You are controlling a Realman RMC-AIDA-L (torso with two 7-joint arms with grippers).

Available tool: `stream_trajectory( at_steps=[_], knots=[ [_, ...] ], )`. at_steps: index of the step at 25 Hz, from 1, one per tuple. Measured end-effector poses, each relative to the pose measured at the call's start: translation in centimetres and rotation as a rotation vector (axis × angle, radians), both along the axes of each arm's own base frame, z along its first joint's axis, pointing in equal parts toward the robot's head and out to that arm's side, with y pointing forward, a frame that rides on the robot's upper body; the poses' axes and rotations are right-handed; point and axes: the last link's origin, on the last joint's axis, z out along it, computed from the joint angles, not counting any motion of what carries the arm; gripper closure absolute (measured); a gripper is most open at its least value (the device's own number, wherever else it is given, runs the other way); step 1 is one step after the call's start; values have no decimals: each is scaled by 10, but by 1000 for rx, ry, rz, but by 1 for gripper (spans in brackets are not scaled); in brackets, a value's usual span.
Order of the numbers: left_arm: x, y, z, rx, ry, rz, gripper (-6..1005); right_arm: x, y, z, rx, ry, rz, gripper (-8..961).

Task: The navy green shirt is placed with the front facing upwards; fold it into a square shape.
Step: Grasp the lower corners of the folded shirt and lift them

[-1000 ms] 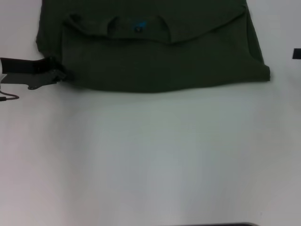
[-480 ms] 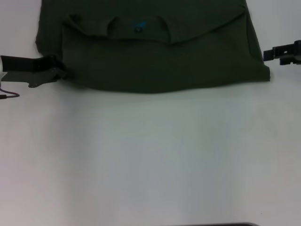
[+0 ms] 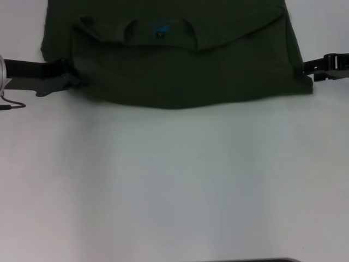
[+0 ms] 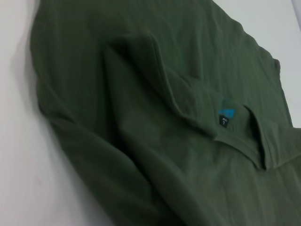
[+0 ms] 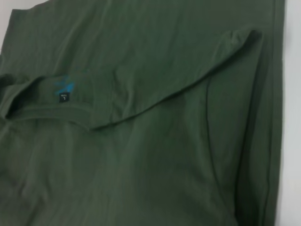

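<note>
The open fingers of my right gripper face the shirt's free near corner (image 3: 306, 87), so they should keep moving inward until they reach around the shirt's near edge (image 3: 292, 94), then close.
The navy green shirt (image 3: 185, 71) lies at the far side of the white table (image 3: 174, 180), its top part folded down toward me so the collar and small black neck tag (image 3: 160, 34) show. My left gripper (image 3: 73, 82) sits at the shirt's near left corner, fingers closed on the cloth edge. At the shirt's near right corner my right gripper (image 3: 308, 71) has its fingers apart, level with the edge. The left wrist view shows the shirt (image 4: 141, 117) and its tag (image 4: 225, 117). In the right wrist view I see the shirt (image 5: 141, 117) and tag (image 5: 63, 96). No fingers show in either.
Bare white tabletop stretches from the shirt's near edge toward me. A thin cable (image 3: 11, 105) hangs by my left arm. A dark strip (image 3: 256, 260) runs along the near edge of the head view.
My right gripper has come in from the right side and reached the shirt's near right corner. The left gripper has shifted slightly, staying at the left corner.
</note>
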Motion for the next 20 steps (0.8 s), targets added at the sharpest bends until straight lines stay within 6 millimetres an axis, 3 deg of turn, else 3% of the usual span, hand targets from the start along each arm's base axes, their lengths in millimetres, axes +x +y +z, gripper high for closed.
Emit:
stream_trajectory(
  at_steps=[9, 20],
  knots=[
    [2, 1, 0, 1, 0, -2, 984, 3, 2, -17, -8, -1, -22, 176],
    [2, 2, -1, 3, 1, -3, 984, -9, 2, -27, -65, 20, 6, 202]
  ],
)
